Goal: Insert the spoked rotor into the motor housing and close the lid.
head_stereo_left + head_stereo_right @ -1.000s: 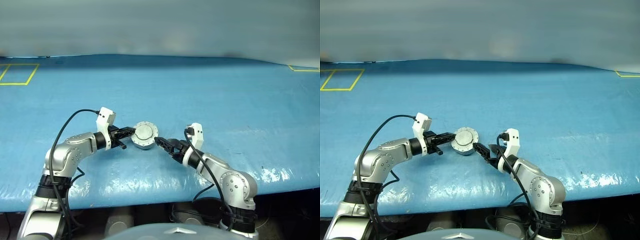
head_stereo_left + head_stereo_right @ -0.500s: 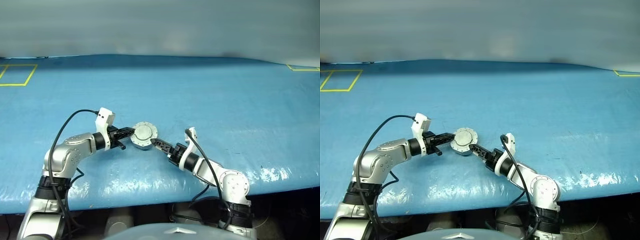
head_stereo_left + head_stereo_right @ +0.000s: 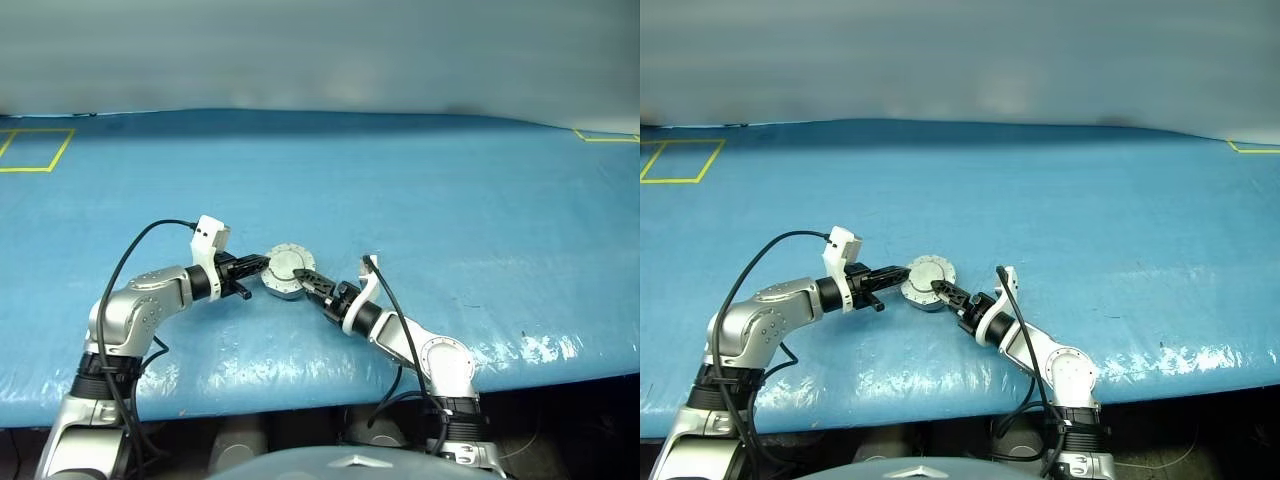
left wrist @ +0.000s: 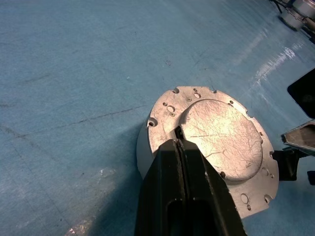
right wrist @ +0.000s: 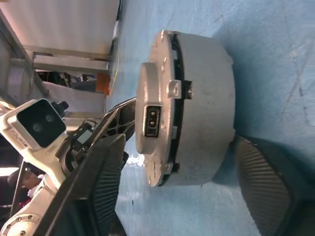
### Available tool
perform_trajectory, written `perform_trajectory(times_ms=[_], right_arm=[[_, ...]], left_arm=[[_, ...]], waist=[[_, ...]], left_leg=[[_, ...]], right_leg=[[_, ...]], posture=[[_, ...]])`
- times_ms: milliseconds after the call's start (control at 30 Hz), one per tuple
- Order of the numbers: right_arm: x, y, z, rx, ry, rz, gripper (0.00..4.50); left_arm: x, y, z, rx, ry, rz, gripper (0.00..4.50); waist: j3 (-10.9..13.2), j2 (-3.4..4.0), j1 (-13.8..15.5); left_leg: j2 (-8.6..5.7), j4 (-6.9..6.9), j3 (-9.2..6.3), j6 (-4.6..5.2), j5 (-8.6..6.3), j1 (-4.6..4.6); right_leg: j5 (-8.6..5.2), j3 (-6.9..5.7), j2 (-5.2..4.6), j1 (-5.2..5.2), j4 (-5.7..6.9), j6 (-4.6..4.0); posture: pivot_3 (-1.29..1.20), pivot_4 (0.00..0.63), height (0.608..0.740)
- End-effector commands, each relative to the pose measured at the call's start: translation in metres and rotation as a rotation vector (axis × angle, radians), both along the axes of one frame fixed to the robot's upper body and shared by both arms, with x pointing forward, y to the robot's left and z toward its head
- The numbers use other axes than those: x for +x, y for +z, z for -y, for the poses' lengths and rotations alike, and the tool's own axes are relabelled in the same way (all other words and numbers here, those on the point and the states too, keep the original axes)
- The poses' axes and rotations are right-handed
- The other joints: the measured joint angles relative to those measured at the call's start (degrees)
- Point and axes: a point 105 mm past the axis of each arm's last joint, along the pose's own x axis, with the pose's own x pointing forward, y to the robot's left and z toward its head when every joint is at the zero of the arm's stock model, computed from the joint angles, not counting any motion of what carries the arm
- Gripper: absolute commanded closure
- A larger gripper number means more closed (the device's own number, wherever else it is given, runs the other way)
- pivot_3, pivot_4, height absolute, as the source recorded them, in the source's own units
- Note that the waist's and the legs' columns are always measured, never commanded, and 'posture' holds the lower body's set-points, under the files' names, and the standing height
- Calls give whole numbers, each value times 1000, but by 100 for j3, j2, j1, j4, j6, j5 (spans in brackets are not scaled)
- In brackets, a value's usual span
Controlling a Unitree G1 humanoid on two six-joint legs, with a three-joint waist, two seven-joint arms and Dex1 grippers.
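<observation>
I should back my left gripper off, open it and clamp lid and housing [image 4: 143, 153] together, because a dark gap [image 5: 180, 105] shows under the lid's rim and my left gripper is shut.
The motor housing [image 3: 284, 288], a short silver drum, stands on the blue table with the lid [image 3: 287, 264] lying flat on top, smooth face and raised centre up. The spoked rotor is hidden. My left gripper [image 3: 262, 264] is shut, and its tips [image 4: 177, 141] rest on the lid [image 4: 216, 142] beside the raised centre. My right gripper [image 3: 303, 279] is open and rolled on its side at the drum's right. In the right wrist view one finger [image 5: 101, 189] stands over the lid [image 5: 150, 88] and the other [image 5: 266, 179] by the base of the housing [image 5: 204, 108], neither clearly touching.
A small connector socket [image 5: 152, 118] sits in the side of the lid's raised centre, facing my right gripper. Yellow tape outlines mark the table's far left [image 3: 35, 150] and far right [image 3: 605, 137]. The table's front edge [image 3: 300, 385] runs just below both arms.
My right gripper has moved left up to the housing and rolled over, so its fingers now straddle the drum, slightly narrower than before. The left gripper and the housing have stayed put.
</observation>
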Motion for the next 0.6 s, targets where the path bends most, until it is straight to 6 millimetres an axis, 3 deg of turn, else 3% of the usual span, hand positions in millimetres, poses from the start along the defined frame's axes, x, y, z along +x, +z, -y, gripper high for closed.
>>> perform_trajectory(times_ms=[33,200,400,600], right_arm=[[-4,23,-29,156,30,11,1951],[-8,20,-27,139,50,0,3349],[-10,16,-26,115,58,-18,3350],[-11,19,-25,121,47,-18,3350]], left_arm=[[-4,-7,2,18,-1,-24,4500],[-4,-8,2,15,3,-27,4500],[-3,-6,3,2,6,-18,4500],[6,16,0,-123,93,41,4500]], waist=[[1,1,0],[2,3,-4],[2,3,-6],[2,3,3]], left_leg=[[0,0,-1,0,0,-1],[1,0,-2,0,0,-2],[1,-2,-1,0,0,-2],[1,-4,-4,1,0,-9]], right_leg=[[3,0,0,-1,-1,-3],[5,-2,0,0,-4,-5],[6,-1,0,0,-9,-4],[11,-4,-1,0,-19,-2]], posture=[[0,150,740],[0,150,740],[0,150,740],[0,150,740]])
